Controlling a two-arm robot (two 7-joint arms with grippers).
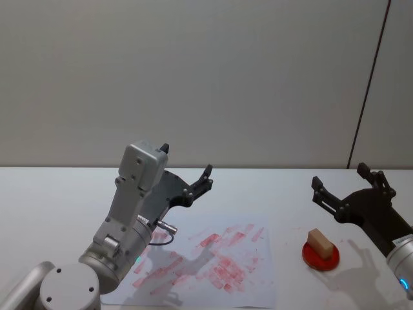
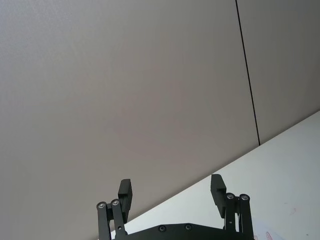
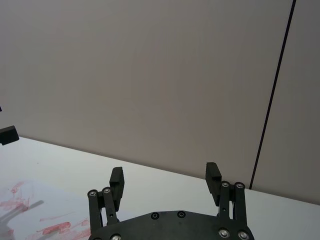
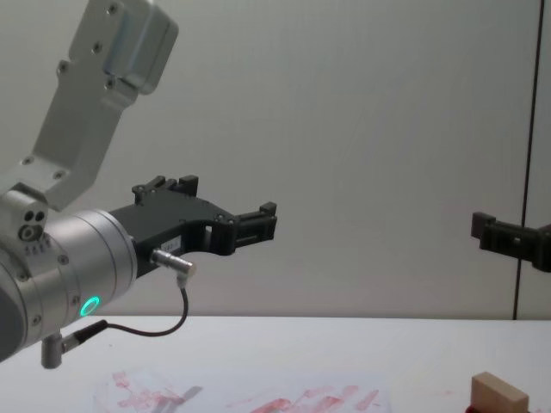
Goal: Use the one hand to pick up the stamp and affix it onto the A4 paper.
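I expect the stamp [image 4: 499,393] to come free and leave the red disc behind when I lift the stamp, because the disc's rim [image 4: 471,409] sticks out past the stamp's base.
The stamp [image 1: 319,243], a small tan wooden block, rests on a flat red round disc [image 1: 322,259] at the table's right; its corner also shows in the chest view [image 4: 498,397]. The A4 paper [image 1: 213,258], white with red ink blotches, lies in the middle of the table [image 4: 258,400] [image 3: 30,220]. My right gripper [image 1: 342,177] hovers open just behind and to the right of the stamp, holding nothing [image 3: 165,176] [image 4: 508,237]. My left gripper [image 1: 187,163] is raised open above the paper's far left part [image 2: 171,192] [image 4: 228,202].
The white table [image 1: 51,194] runs back to a plain grey wall [image 1: 206,77] with a dark vertical seam on the right. A thin cable [image 4: 164,327] loops under my left wrist.
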